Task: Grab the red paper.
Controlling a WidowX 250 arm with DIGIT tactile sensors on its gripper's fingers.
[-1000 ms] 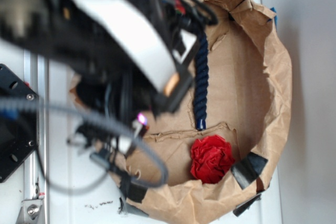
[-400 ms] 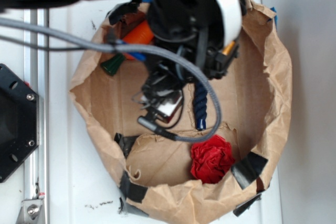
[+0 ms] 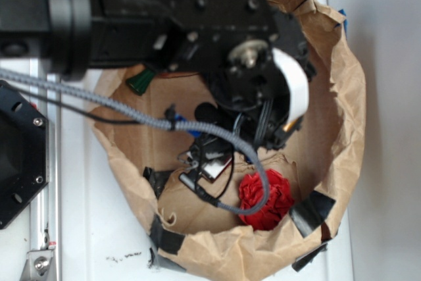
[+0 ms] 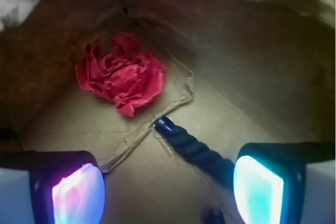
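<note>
The red paper point(image 3: 265, 200) is bunched together by deep creases point(image 3: 271, 195). It will pinch narrow at my fingers and stay crumpled when I lift it.
The red paper point(image 3: 266, 199) is a crumpled rose-shaped wad lying on the floor of a brown paper-lined bowl, near its front right wall. In the wrist view the red paper point(image 4: 122, 74) lies ahead and left of centre. My gripper point(image 4: 167, 184) is open and empty, its two glowing pads wide apart, above the brown floor short of the paper. In the exterior view the arm's black body hides the jaws; the gripper point(image 3: 217, 159) hangs over the bowl's middle, left of and behind the red paper.
A dark blue rope point(image 4: 191, 148) runs between my pads toward the right one. The crumpled brown paper wall point(image 3: 345, 90) rings the bowl, with black tape patches point(image 3: 309, 212). A green carrot top point(image 3: 140, 81) peeks out at the back left. A grey cable point(image 3: 131, 113) crosses the bowl.
The arm has swung over the bowl and come down toward its front right, closer to the red paper. It now covers the orange carrot and most of the rope.
</note>
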